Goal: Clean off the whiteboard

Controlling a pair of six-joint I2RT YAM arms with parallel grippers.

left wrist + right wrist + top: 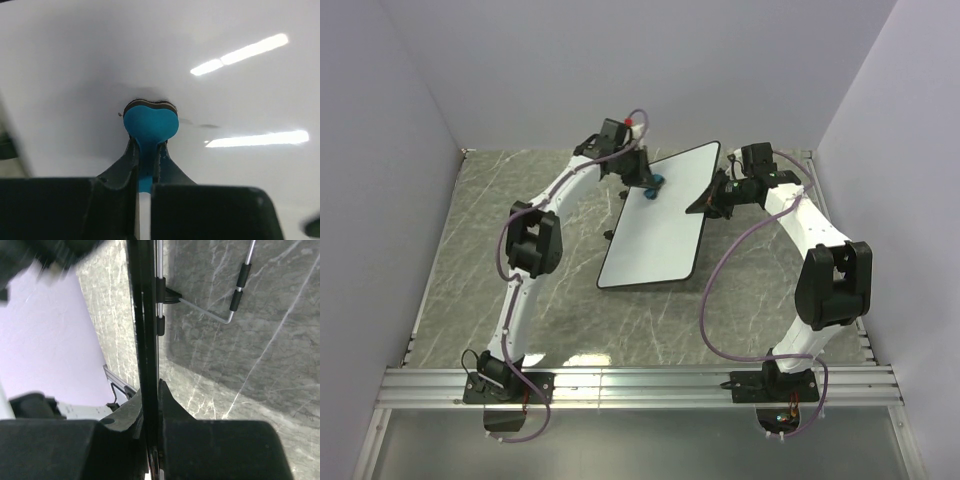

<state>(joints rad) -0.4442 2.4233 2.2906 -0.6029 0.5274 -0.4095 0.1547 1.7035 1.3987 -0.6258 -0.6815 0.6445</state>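
Note:
I should use my left gripper to wipe the eraser back over a faint dark smudge [200, 124] that lies beside it, toward the whiteboard edge my right gripper holds [715, 168].
The whiteboard [660, 225] is a white board with a thin black rim, tilted up at its far right edge over the marble table. Its face looks blank in the top view. My left gripper [647, 188] is shut on a small blue eraser [150, 122] and presses its dark pad against the board's white face [75, 65]; a faint dark smudge [200, 124] lies just right of the eraser. My right gripper [712, 200] is shut on the board's right edge, seen edge-on in the right wrist view [147, 340].
A bent wire stand [220, 305] is fixed on the board's underside, above the marble table [520, 200]. Pale walls enclose the table on three sides. An aluminium rail [640, 385] runs along the near edge by the arm bases.

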